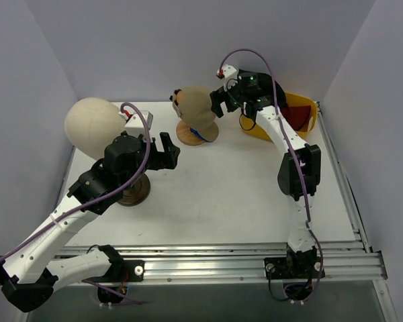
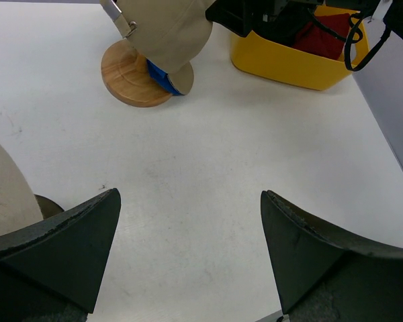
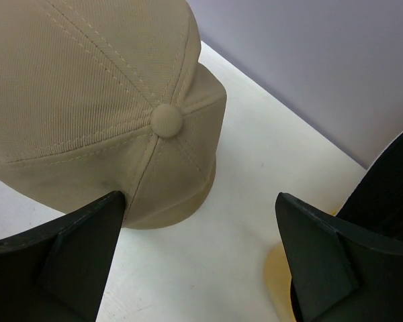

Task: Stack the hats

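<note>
I should move my right gripper back over the tan cap's top (image 1: 196, 100) and settle the tan cap before I get the black hat, because the tan cap is sitting crooked over the blue cap's edge (image 1: 197, 135).
A tan cap (image 1: 195, 106) sits on top of a bright blue cap (image 1: 200, 133), and both rest over a wooden stand (image 1: 187, 137) at the back centre. Only a blue edge (image 2: 162, 75) shows under the tan cap (image 2: 164, 27). My right gripper (image 1: 217, 106) hovers open just right of the tan cap (image 3: 87, 100). Its left fingertip is at the cap's rim and part of the cap reaches between the jaws (image 3: 201, 228). A dark red hat (image 1: 297, 115) lies in a yellow bin (image 1: 269, 131). My left gripper (image 1: 171, 153) is open and empty over bare table (image 2: 188, 235).
A cream mannequin head (image 1: 94, 121) on a dark base (image 1: 134, 191) stands at the left, beside my left arm. The yellow bin (image 2: 289, 64) sits at the back right corner by the wall. A black shape (image 3: 389, 181) next to my right finger cannot be identified.
</note>
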Robot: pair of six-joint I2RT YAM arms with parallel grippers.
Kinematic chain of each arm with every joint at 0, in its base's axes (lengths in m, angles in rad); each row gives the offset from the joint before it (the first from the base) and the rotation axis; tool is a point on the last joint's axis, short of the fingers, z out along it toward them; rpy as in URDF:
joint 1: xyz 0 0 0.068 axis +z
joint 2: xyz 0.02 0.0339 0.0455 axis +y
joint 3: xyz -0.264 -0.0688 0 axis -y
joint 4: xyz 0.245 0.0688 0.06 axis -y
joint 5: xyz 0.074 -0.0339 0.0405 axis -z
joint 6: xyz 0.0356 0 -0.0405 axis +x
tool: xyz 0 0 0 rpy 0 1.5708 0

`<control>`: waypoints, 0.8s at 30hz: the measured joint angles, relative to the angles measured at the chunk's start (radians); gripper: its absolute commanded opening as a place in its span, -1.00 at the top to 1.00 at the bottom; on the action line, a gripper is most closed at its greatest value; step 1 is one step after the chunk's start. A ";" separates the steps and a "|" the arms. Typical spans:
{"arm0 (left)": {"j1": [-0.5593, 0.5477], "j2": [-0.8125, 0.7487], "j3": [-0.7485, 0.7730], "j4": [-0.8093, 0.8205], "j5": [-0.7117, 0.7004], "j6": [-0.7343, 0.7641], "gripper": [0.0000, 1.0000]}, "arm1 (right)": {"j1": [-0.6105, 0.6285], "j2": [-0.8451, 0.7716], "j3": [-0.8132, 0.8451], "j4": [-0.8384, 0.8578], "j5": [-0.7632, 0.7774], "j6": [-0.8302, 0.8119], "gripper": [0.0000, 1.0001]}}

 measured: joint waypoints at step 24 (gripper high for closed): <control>0.000 -0.026 -0.045 0.070 -0.027 -0.002 -0.88 | 0.100 0.032 0.145 0.126 0.148 0.399 -0.60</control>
